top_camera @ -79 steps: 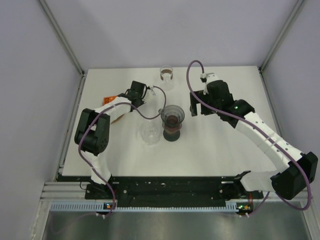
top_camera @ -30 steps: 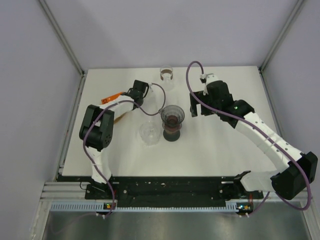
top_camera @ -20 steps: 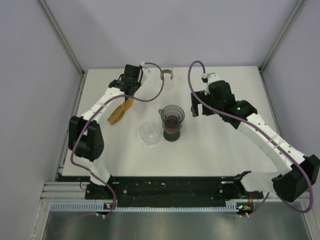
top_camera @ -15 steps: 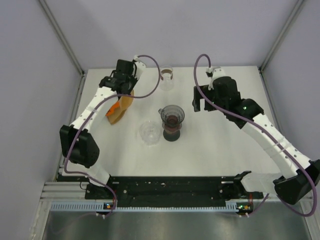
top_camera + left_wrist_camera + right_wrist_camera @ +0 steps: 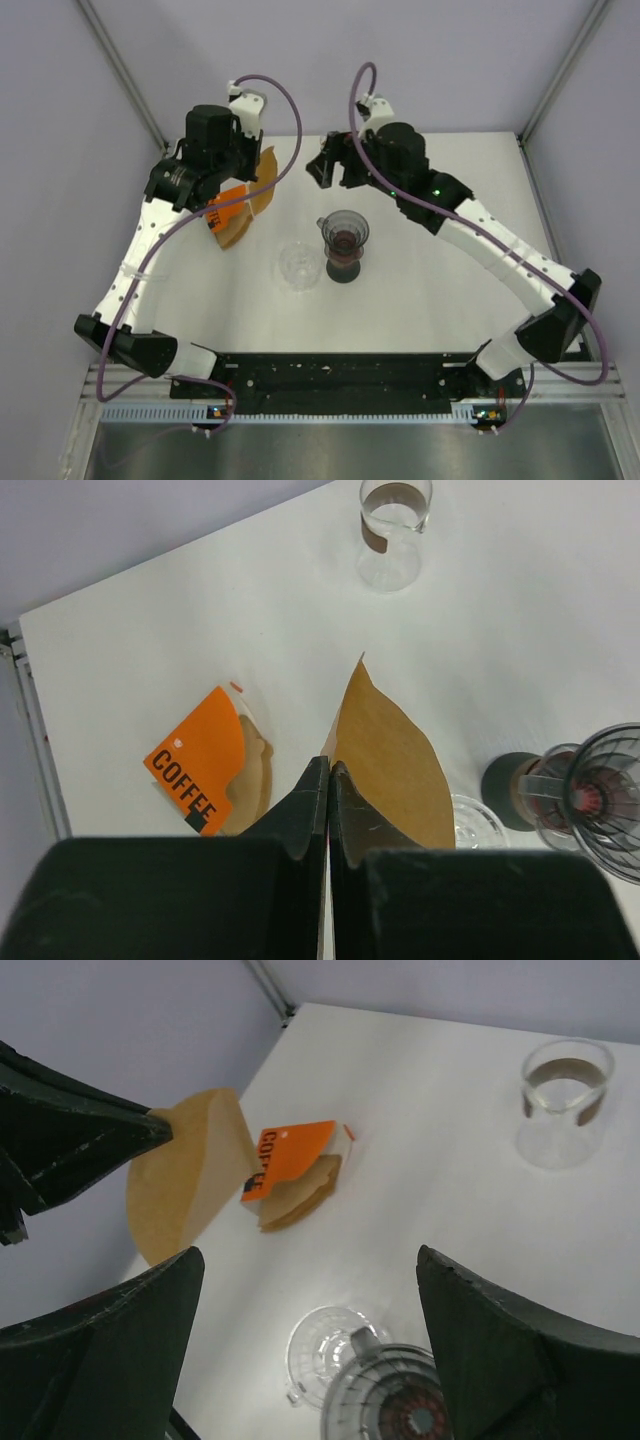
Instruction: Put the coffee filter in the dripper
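The coffee filter [image 5: 264,181] is in my left gripper away from the dripper, so I should hand it over to my open right gripper [image 5: 337,176], which will lower it in.
My left gripper [image 5: 328,770] is shut on the edge of a brown paper coffee filter [image 5: 390,765] and holds it in the air, high above the table. From above the gripper [image 5: 243,168] and filter [image 5: 264,180] are over the back left. The smoky grey dripper [image 5: 345,232] sits on a dark stand mid-table; it also shows in the left wrist view [image 5: 600,800] and the right wrist view [image 5: 400,1405]. My right gripper [image 5: 310,1350] [image 5: 333,170] is open and empty, raised behind the dripper. The right wrist view shows the held filter [image 5: 185,1180].
An orange "COFFEE" pack of filters [image 5: 228,208] lies at the left, also in the left wrist view [image 5: 205,765]. A clear glass vessel [image 5: 300,265] stands left of the dripper. A glass beaker [image 5: 392,530] stands at the back, under my right arm.
My left arm has lifted the filter off the pack and risen high. My right arm has risen and swung left over the back of the table, covering the beaker.
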{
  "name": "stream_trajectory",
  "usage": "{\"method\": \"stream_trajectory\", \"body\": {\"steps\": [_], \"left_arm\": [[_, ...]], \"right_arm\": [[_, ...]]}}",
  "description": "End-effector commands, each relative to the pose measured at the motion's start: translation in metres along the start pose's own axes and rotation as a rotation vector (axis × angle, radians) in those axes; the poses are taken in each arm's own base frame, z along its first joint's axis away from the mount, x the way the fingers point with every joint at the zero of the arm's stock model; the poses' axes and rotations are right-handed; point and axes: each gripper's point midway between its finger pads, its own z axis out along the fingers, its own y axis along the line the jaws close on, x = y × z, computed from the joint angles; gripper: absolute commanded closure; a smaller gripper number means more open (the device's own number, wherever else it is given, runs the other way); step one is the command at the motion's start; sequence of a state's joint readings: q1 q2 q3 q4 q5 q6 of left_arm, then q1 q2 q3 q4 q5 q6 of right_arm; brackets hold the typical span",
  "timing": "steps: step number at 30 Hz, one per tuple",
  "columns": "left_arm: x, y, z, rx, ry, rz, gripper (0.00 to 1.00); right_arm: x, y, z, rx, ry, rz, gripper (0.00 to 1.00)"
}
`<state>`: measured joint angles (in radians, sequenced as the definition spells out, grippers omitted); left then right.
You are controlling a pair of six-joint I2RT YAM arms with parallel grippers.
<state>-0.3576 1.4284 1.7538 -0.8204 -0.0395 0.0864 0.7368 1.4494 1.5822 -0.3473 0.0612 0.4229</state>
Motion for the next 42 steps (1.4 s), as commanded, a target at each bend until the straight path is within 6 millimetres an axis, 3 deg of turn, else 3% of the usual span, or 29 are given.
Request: {"method": "stream_trajectory", "body": {"steps": [1,5,8,10,14,17,18,20,21,26,30,34,36,39,42], "left_arm": [[-0.025,-0.018,-0.023,0.075,-0.081,-0.077,1.00],[-0.028,-0.023,-0.023,0.093,-0.084,-0.073,1.00],[-0.030,-0.027,-0.024,0.105,-0.085,-0.105,1.00],[-0.034,-0.029,-0.028,0.120,-0.095,-0.108,1.00],[-0.041,-0.031,-0.037,0.136,-0.114,-0.100,1.00],[-0.038,-0.035,-0.038,0.161,-0.111,-0.081,1.00],[-0.035,-0.036,-0.036,0.169,-0.102,-0.080,1.00],[-0.030,-0.038,-0.033,0.176,-0.090,-0.080,1.00],[-0.028,-0.038,-0.032,0.173,-0.086,-0.080,1.00],[-0.027,-0.038,-0.030,0.177,-0.083,-0.044,1.00],[-0.029,-0.055,-0.035,0.275,-0.091,-0.025,1.00],[-0.036,-0.075,-0.047,0.390,-0.108,-0.038,0.61],[-0.042,-0.081,-0.052,0.426,-0.120,-0.049,0.50],[-0.046,-0.091,-0.061,0.497,-0.133,-0.043,0.42],[-0.043,-0.102,-0.063,0.552,-0.104,-0.097,0.41]], "right_arm": [[-0.014,0.077,0.021,-0.205,-0.060,0.033,0.14],[0.008,0.094,0.047,-0.220,-0.008,0.058,0.14],[0.026,0.094,0.064,-0.208,0.031,0.076,0.17],[0.037,0.087,0.072,-0.180,0.058,0.066,0.23],[0.048,0.056,0.081,-0.062,0.070,0.021,0.39],[0.046,0.030,0.083,-0.013,0.069,0.036,0.62],[0.046,0.024,0.083,-0.003,0.068,0.045,0.77],[0.041,0.011,0.081,0.022,0.058,0.047,0.97],[0.038,0.008,0.079,0.029,0.051,0.038,1.00],[0.021,0.005,0.064,0.034,0.026,-0.013,1.00],[0.011,0.003,0.047,0.050,0.056,-0.082,1.00],[0.007,0.002,0.021,0.060,0.121,-0.112,1.00],[0.013,0.001,0.008,0.060,0.176,-0.117,1.00],[0.019,-0.003,-0.014,0.073,0.244,-0.122,1.00],[0.032,-0.009,-0.037,0.095,0.331,-0.127,1.00]]}}
